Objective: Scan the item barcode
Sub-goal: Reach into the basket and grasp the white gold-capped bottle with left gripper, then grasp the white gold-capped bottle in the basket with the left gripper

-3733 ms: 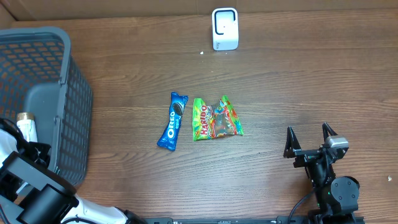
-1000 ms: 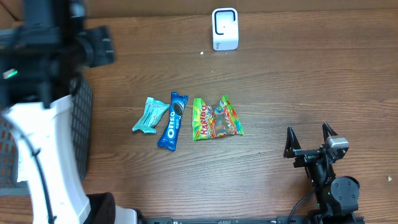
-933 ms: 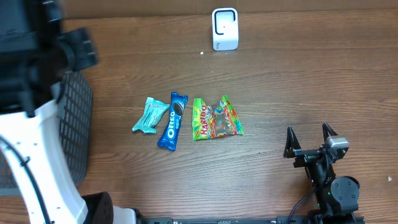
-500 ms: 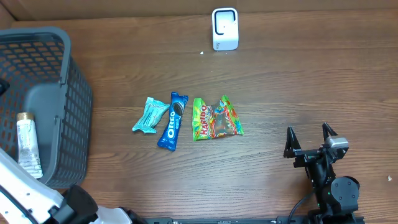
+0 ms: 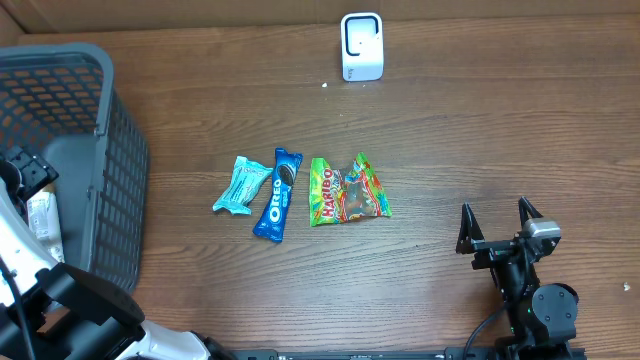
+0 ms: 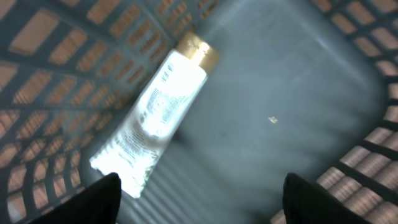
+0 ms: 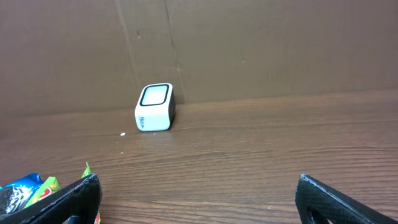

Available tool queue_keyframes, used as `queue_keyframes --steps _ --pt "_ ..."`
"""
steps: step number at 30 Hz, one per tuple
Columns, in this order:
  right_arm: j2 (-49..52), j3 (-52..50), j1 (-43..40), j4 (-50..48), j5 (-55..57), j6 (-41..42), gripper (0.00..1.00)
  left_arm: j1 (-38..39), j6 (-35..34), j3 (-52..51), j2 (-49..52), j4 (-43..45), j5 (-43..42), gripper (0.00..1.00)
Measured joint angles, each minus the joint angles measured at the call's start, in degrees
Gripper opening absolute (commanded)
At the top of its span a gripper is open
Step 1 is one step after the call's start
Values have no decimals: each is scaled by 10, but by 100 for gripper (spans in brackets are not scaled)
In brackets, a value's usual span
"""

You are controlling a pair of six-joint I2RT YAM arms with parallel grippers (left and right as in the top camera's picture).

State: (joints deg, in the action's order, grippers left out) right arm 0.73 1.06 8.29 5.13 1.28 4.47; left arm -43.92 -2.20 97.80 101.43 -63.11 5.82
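Observation:
The white tube (image 6: 163, 96) lies on its own with its printed side up, and the fingers of my left gripper open wider than its body (image 6: 148, 124). I should keep lowering them until they are on both sides of the tube.
A white tube (image 6: 155, 109) with a gold cap lies on the floor of the grey basket (image 5: 120, 190). In the left wrist view it is blurred and just left of the open left gripper (image 6: 202, 208), whose jaws hold nothing. The left fingertip (image 6: 93, 200) is close to the tube's lower end. In the overhead view the left arm partly covers the tube (image 5: 45, 228). A white barcode scanner (image 5: 361, 46) stands at the table's back edge. My right gripper (image 5: 498, 226) rests open and empty at the front right, facing the scanner (image 7: 155, 107).
Three packets lie in a row mid-table: a teal wrapper (image 5: 240, 185), a blue Oreo pack (image 5: 278, 194) and a green Haribo bag (image 5: 347, 190). A brown cardboard wall (image 7: 249, 43) stands behind the scanner. The basket's mesh walls (image 6: 50, 62) are around the left gripper.
The teal wrapper has appeared on the table beside the Oreo pack. The left arm has descended from above the basket to inside it. The right arm has not moved.

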Motion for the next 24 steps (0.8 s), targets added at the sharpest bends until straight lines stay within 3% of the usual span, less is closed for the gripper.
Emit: queue_keyframes --steps 10,24 --pt "0 0 0 0 0 0 100 0 141 -139 0 150 33 70" --pt "0 0 0 0 0 0 100 0 214 -244 0 297 89 66"
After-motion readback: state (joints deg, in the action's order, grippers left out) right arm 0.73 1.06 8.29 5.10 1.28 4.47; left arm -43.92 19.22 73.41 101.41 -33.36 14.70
